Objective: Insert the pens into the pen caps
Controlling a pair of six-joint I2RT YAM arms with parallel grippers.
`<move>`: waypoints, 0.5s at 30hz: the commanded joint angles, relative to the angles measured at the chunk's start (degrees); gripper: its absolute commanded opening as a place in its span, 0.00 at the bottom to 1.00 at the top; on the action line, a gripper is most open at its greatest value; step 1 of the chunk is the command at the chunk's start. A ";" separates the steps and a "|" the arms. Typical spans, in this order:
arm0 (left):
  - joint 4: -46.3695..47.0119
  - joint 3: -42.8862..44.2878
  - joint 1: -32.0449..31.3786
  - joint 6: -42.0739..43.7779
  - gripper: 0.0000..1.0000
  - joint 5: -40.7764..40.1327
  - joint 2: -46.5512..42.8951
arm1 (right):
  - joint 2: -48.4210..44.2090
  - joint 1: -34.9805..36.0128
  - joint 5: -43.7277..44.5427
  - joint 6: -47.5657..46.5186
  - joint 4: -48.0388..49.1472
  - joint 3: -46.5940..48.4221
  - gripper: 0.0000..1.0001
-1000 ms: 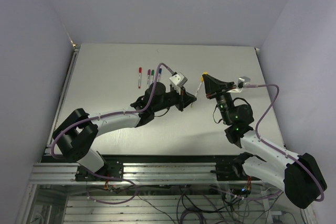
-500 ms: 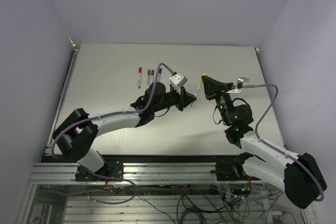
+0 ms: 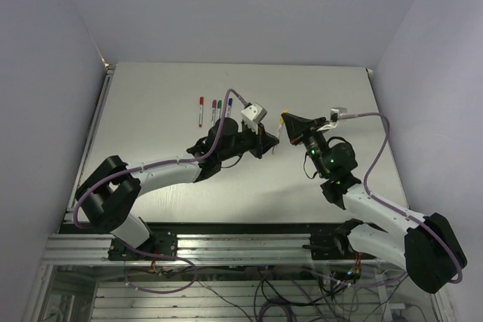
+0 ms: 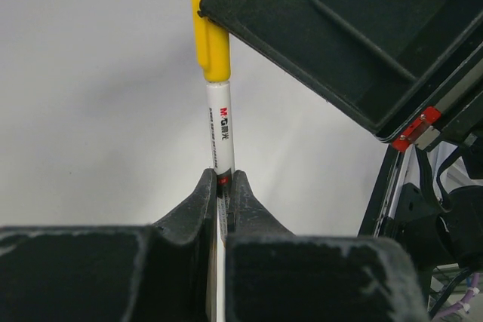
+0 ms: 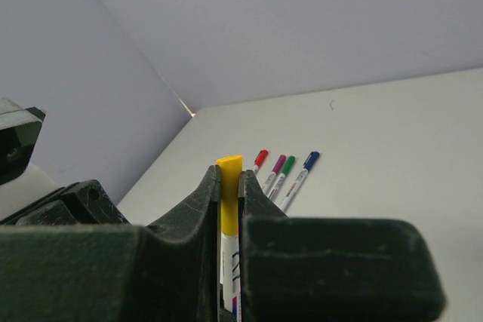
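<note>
My right gripper should keep pushing the yellow cap [image 4: 216,56] until it sits in place and then let go, since the cap is straight over the pen's white body [image 4: 220,122] held in my left gripper.
A white-barrelled pen [image 4: 219,133] stands between the two grippers, with a yellow pen cap [image 4: 211,28] seated over its far end. My left gripper [image 4: 223,179] is shut on the barrel's lower part. My right gripper [image 5: 229,175] is shut on the yellow cap [image 5: 228,194], and the white barrel [image 5: 229,269] runs down between its fingers. In the top view the two grippers meet above mid-table: left gripper [image 3: 270,141], right gripper [image 3: 285,121], and the pen [image 3: 278,135] between them.
Several capped pens lie side by side on the far left part of the table: red [image 3: 201,111], purple [image 3: 213,108], green [image 3: 219,108] and blue [image 3: 229,105]. They show too in the right wrist view, beyond the fingers. Walls bound the table [image 3: 151,148] on both sides.
My right gripper has moved left and toward the left gripper with the yellow cap, closing the gap between them. The left gripper has barely shifted.
</note>
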 commanded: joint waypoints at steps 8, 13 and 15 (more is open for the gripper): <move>12.66 3.03 1.68 -4.09 0.07 -2.66 -3.19 | 3.20 2.01 -6.81 -1.97 -15.46 2.10 0.00; 17.51 3.28 2.45 -5.24 0.07 -3.84 -3.48 | 5.38 4.34 -6.23 -2.66 -17.34 2.04 0.00; 18.54 3.40 2.77 -5.09 0.07 -4.82 -3.75 | 6.38 5.63 -5.25 -3.06 -18.07 2.10 0.00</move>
